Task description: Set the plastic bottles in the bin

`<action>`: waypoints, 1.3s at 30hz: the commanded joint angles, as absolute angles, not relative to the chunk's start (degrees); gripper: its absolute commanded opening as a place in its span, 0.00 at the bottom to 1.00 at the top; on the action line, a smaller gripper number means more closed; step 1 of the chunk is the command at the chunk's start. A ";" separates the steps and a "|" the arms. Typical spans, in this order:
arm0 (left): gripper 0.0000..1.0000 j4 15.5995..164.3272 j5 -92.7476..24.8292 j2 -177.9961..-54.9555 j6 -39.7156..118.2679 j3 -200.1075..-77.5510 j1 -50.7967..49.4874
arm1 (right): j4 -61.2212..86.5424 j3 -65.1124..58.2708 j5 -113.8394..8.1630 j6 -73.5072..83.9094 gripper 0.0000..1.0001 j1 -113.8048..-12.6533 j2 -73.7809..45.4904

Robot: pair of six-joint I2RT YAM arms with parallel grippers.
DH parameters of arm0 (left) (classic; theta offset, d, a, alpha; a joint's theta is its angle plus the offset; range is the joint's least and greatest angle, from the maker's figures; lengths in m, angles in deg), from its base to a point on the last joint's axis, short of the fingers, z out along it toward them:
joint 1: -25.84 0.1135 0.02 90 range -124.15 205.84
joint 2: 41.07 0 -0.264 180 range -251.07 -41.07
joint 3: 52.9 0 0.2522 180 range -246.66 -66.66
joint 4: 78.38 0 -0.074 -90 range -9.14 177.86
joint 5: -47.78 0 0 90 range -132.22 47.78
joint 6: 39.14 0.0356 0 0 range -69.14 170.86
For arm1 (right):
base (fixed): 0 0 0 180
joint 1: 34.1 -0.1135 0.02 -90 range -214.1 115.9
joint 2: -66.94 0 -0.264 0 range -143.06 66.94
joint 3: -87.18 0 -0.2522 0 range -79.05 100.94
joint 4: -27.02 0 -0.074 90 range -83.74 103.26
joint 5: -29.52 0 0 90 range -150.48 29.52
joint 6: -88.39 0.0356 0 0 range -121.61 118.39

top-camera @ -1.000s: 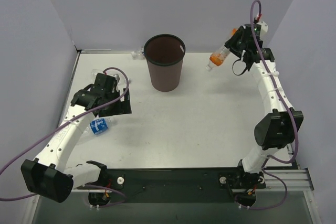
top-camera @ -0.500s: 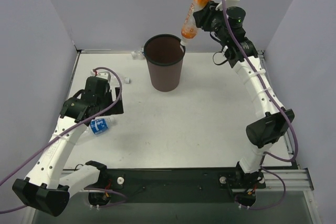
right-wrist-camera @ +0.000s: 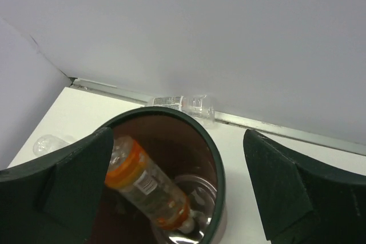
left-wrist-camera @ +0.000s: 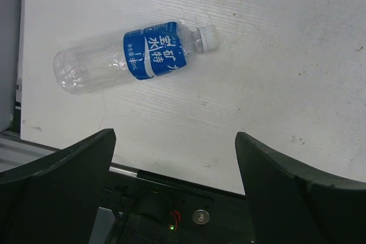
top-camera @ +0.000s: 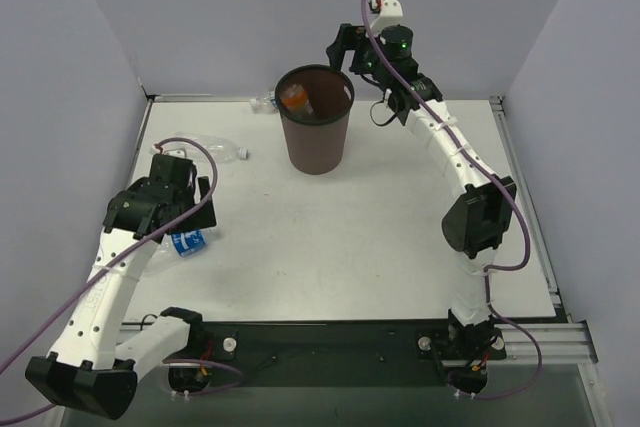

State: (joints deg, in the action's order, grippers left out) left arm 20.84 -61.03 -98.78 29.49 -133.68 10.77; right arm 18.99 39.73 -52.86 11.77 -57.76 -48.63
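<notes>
The clear bottle (top-camera: 262,103) is crowded by the bin at the back wall, so the robot's right gripper should first grab the bin's right-side rim (top-camera: 351,99) and pull the bin back toward the robot's base.
The dark brown bin (top-camera: 318,152) stands at the back centre. An orange bottle (top-camera: 296,99) lies tilted inside it, cap down (right-wrist-camera: 150,190), touching no finger. My right gripper (top-camera: 342,49) hangs open just above the bin's back right rim (right-wrist-camera: 216,161), empty (right-wrist-camera: 177,141). A blue-labelled bottle (left-wrist-camera: 134,56) lies on its side on the table, partly under my left gripper (top-camera: 190,217) in the top view. That gripper (left-wrist-camera: 174,141) stands open above it and holds nothing. One clear bottle (top-camera: 215,150) lies at the left. Another (right-wrist-camera: 186,103) lies behind the bin.
Grey walls close in the table on the left, back and right. The table's near edge with its dark rail (left-wrist-camera: 171,181) shows between my left fingers. A metal strip (right-wrist-camera: 286,127) runs along the back wall.
My right arm swung left from the back right to over the bin, opened, and the orange bottle dropped inside. My left arm shifted nearer and left, over the blue-labelled bottle.
</notes>
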 commanded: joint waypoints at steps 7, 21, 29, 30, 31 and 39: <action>0.97 22.90 -56.72 -103.46 17.22 -133.55 21.18 | 23.01 30.67 -53.10 12.44 0.88 -57.48 -33.64; 0.97 29.66 -53.99 -101.54 -25.24 -122.92 33.66 | 23.98 18.41 -49.32 15.25 0.88 -56.25 -24.21; 0.97 30.38 -56.99 -103.73 -36.41 -119.13 36.13 | 24.24 21.75 -45.45 20.45 0.86 -54.14 -26.49; 0.97 30.29 -57.07 -104.78 -37.03 -119.13 36.39 | 24.16 22.36 -45.28 20.45 0.86 -54.05 -27.10; 0.97 30.38 -57.25 -105.31 -38.34 -118.87 36.48 | 24.07 23.41 -45.19 20.10 0.86 -54.05 -27.46; 0.98 40.73 -54.97 -111.46 -42.57 -110.62 38.41 | 23.54 27.90 -43.87 19.74 0.85 -53.88 -30.18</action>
